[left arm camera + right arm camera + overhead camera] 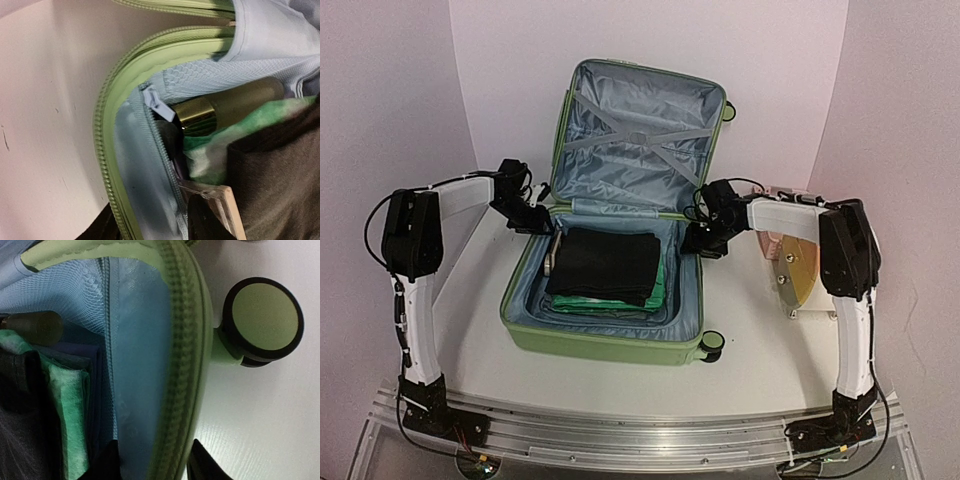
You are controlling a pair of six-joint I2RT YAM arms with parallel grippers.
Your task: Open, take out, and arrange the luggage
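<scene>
My right gripper is to bring the pink basket [772, 246] into the space beside the suitcase, but with the open suitcase filling the middle [605, 270], both grippers should slide the suitcase aside first.
The luggage [600, 340] is a light-green suitcase lying open, its lid [640, 120] propped up at the back with crossed straps across grey-blue lining. A folded black cloth [605, 262] sits on green cloth [661, 285] in the lower shell. My left gripper [542, 222] is at the shell's back left corner. It straddles the zip rim [107, 150], one finger outside and one inside, shut on the wall. My right gripper [700, 240] is part open over the right wall [175, 390], near a wheel [262, 315].
A gold-capped bottle [197, 112] and a wooden-edged flat thing [227, 205] lie in the shell's left corner beside the cloths. A pink basket [782, 192] and a yellowish disc [798, 272] stand right of the suitcase, behind my right arm. A front wheel [712, 345] juts out.
</scene>
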